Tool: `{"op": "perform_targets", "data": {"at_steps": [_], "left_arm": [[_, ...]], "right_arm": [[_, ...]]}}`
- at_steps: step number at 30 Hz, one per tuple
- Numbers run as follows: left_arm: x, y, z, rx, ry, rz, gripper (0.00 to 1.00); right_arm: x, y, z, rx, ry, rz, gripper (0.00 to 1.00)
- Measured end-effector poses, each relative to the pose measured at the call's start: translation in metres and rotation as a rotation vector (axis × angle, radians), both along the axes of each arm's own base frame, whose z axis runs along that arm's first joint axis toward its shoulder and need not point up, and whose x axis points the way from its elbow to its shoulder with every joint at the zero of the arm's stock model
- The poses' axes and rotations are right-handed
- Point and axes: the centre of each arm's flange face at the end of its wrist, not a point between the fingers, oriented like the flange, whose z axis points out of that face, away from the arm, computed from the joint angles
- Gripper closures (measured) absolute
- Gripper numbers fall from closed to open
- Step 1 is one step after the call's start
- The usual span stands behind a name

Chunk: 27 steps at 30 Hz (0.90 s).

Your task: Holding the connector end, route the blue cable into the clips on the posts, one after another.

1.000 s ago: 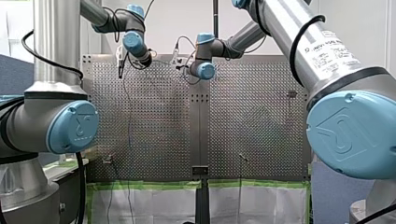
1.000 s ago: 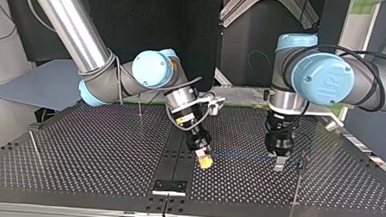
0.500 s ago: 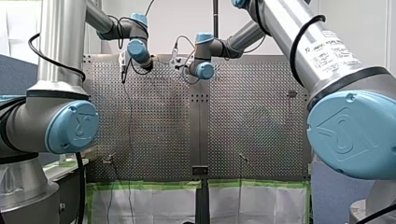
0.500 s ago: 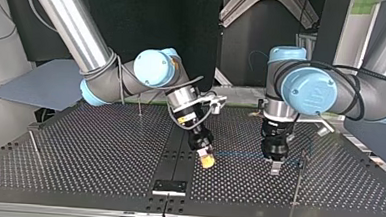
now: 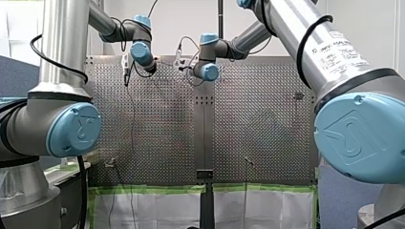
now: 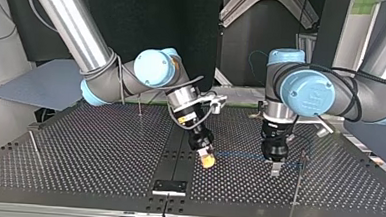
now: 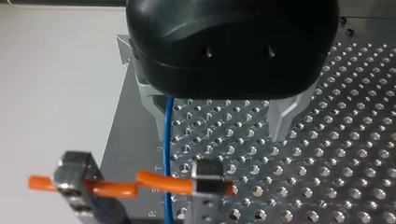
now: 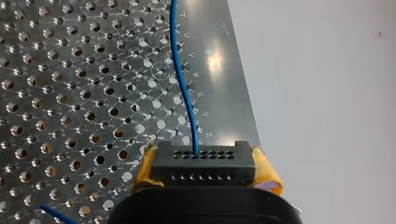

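The blue cable [image 8: 175, 56] comes out of the black connector in a gentle curve [image 8: 189, 107], so it will follow in a smooth, shallow bow when the robot carries it.
The thin blue cable [image 6: 243, 155] runs above the perforated table between my two grippers. My right gripper [image 6: 206, 160], with yellow pads, is shut on the black connector [image 8: 203, 164] at the cable's end, and the blue cable [image 8: 183, 79] leads away ahead of it. My left gripper [image 7: 217, 130] hangs open over the blue cable [image 7: 166, 154], which passes just inside one metal finger [image 7: 152, 105]. Ahead of it a post clip [image 7: 208, 175] carries an orange sleeve [image 7: 163, 182]. In the top view my left gripper [image 6: 276, 168] stands close beside that post [image 6: 301, 161].
A second clip [image 7: 74, 184] holds a separate orange sleeve, off the table's edge. More thin posts stand at the top view's left [image 6: 34, 142] and back [image 6: 140, 105]. A black bracket [image 6: 169, 186] sits at the table's [image 6: 102, 169] near edge.
My left arm has shifted a little toward the top view's left, and its gripper now hangs nearer the cable beside the post. My right gripper has kept still with the connector.
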Motion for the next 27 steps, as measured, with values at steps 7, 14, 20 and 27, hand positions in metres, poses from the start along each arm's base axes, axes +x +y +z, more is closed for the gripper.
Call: {"op": "perform_targets", "data": {"at_steps": [7,14,20,27], "left_arm": [[0.0004,0.0012,0.0031,0.012,-0.015,0.007,0.05],[0.0007,0.0036,0.0038,0.02,-0.018,0.025,0.5],[0.0013,0.0045,0.0043,0.017,-0.022,0.029,1.0],[0.0019,0.0051,0.0047,0.006,-0.027,0.029,1.0]], "right_arm": [[0.0003,0.0006,-0.0001,0.0,0.001,0.001,1.0],[0.001,0.0018,-0.0005,0.0,0.004,0.002,1.0],[0.0006,0.0015,-0.0006,0.0,0.006,0.001,1.0],[-0.0012,-0.0006,-0.0012,0.003,0.01,-0.003,1.0]]}}
